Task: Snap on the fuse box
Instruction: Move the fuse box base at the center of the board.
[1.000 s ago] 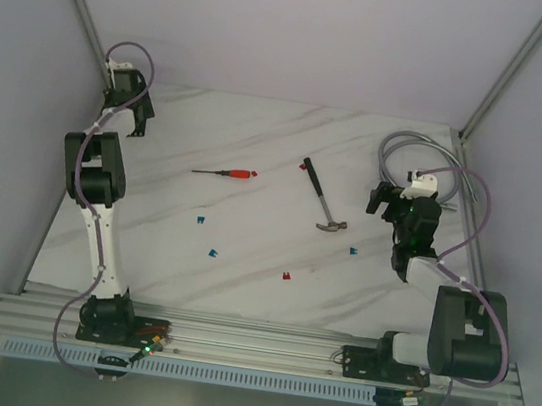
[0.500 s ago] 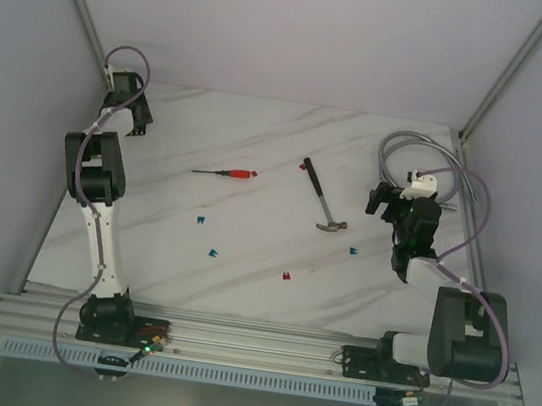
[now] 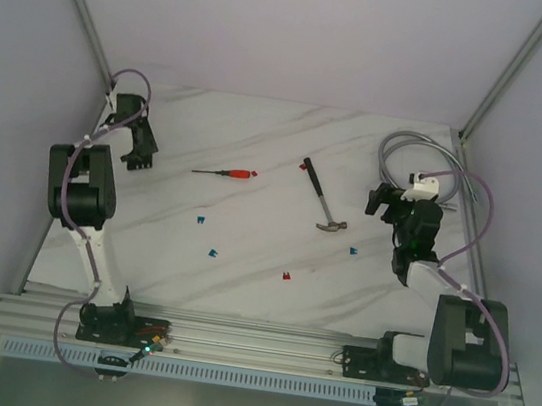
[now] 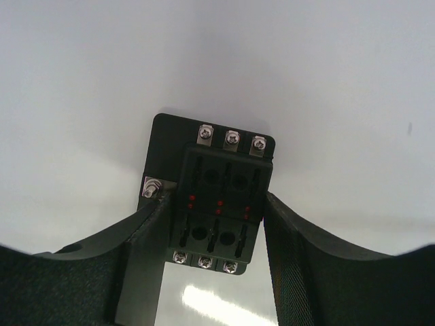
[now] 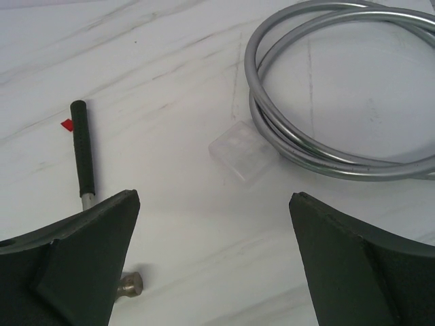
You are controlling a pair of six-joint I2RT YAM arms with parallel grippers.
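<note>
I keep going with my left gripper, as the fuse box's slots [image 4: 219,197] face up and the marble [image 3: 270,248] beside the front red fuse is clear, then release it there.
The fuse box [image 4: 221,197] is a black block with rows of slots, small red dots and silver screws at both ends; it has no cover on. My left gripper [image 4: 214,227] is shut on its sides, held off the table at the far left [image 3: 139,151]. A small clear plastic cover [image 5: 241,151] lies on the table next to the cable coil, ahead of my right gripper [image 5: 214,204]. The right gripper is wide open and empty, hovering at the right side of the table [image 3: 383,201].
A grey cable coil [image 3: 414,157] lies at the back right. A hammer [image 3: 320,198] lies in the middle and a red-handled screwdriver [image 3: 227,173] left of it. Loose blue fuses [image 3: 212,251] and red fuses [image 3: 285,276] are scattered on the marble table [image 3: 259,141].
My left arm has moved: its gripper came forward and slightly right from the back left corner with the fuse box. The right arm has barely shifted.
</note>
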